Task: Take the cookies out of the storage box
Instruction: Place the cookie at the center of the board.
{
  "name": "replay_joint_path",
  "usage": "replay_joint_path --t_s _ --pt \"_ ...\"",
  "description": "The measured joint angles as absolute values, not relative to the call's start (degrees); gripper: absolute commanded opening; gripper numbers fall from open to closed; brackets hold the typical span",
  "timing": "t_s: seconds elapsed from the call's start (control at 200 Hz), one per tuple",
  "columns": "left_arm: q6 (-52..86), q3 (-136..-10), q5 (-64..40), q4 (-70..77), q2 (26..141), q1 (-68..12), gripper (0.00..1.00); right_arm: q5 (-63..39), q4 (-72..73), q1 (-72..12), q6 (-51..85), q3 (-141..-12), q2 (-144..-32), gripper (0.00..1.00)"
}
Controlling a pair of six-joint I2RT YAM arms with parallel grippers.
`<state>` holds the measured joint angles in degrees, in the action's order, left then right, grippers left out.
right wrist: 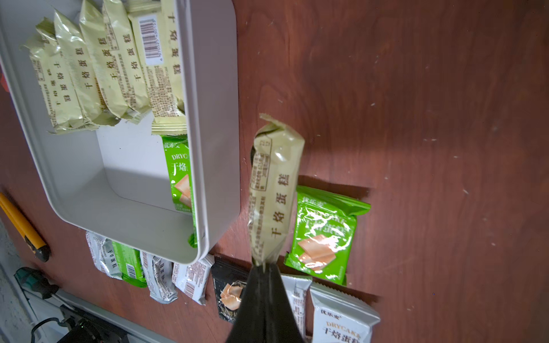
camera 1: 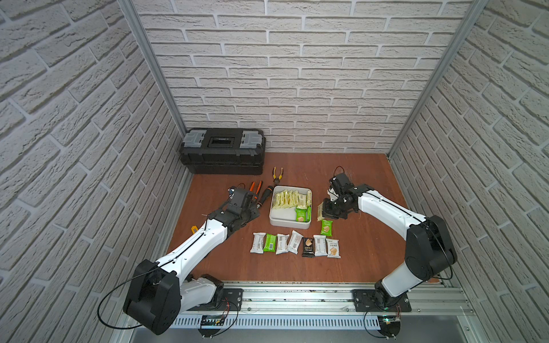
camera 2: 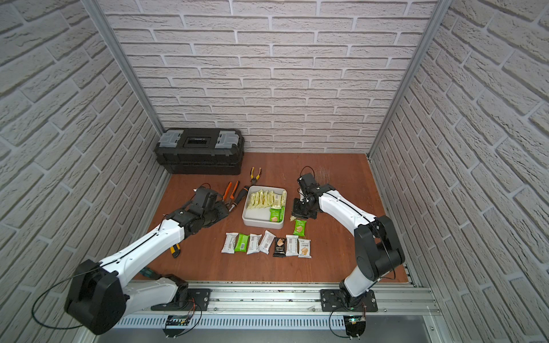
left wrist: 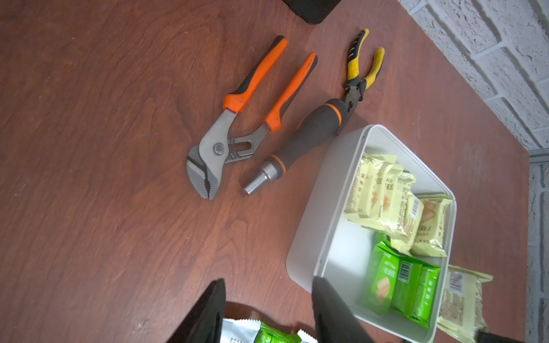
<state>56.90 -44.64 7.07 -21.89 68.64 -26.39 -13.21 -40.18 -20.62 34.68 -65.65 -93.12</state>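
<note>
The pale yellow packet (camera 1: 320, 211) is hanging clear of the side of the storage box. My right gripper should go on moving it down before it touches the open tabletop next to the box.
The storage box (camera 1: 282, 216) is a white tray in the middle of the table, also seen in the left wrist view (left wrist: 315, 208) and the right wrist view (right wrist: 214, 118). It holds a stack of pale yellow cookies (camera 1: 289, 199) and green ones (camera 1: 301, 214). My right gripper (right wrist: 263, 267) is shut on one end of a pale yellow cookie packet (right wrist: 274, 190). The packet hangs just right of the box, above the table. Several cookies (camera 1: 295, 244) lie in a row in front of the box, plus one green packet (right wrist: 323, 234). My left gripper (left wrist: 269, 280) stands open and empty at the box's left front corner.
A black toolbox (camera 1: 222, 150) stands at the back left. Orange pliers (left wrist: 237, 118), a screwdriver handle (left wrist: 300, 139) and yellow pliers (camera 1: 277, 175) lie left of and behind the box. A yellow utility knife (camera 2: 176, 249) lies by the left arm.
</note>
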Motion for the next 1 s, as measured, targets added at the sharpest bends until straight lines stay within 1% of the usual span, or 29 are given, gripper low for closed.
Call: replay_joint_path --t_s 0.25,0.455,0.51,0.58,0.695,0.755,0.91,1.0 --pt "56.45 -44.88 6.92 -21.93 68.64 -26.81 0.53 -17.98 -34.68 -20.62 33.74 -65.63 -98.87 0.02" --pt "56.29 -44.93 6.74 -21.89 68.64 -27.68 0.53 -18.87 -33.93 -20.60 33.63 -65.63 -100.71 0.03" --pt "56.14 -44.95 6.79 -21.85 68.64 -28.12 0.54 -18.33 -34.30 -20.53 33.56 -65.63 -100.71 0.06" --pt "55.92 -45.06 6.83 -21.91 68.73 -28.88 0.54 -17.39 -35.20 -20.49 33.45 -65.63 -100.71 0.13" --pt "54.57 -47.40 7.33 -22.31 70.52 -30.70 0.58 -15.57 -36.75 -20.45 33.01 -65.54 -100.71 0.24" --pt "53.80 -49.39 7.66 -22.44 72.10 -31.81 0.60 -14.83 -37.30 -20.45 32.60 -65.54 -100.64 0.28" --pt "51.29 -54.65 7.88 -22.79 77.03 -34.48 0.60 -12.93 -38.85 -20.45 32.12 -65.54 -99.18 0.33" --pt "49.25 -58.02 7.70 -22.96 81.17 -36.01 0.61 -11.51 -39.99 -20.43 32.03 -65.54 -97.06 0.33"
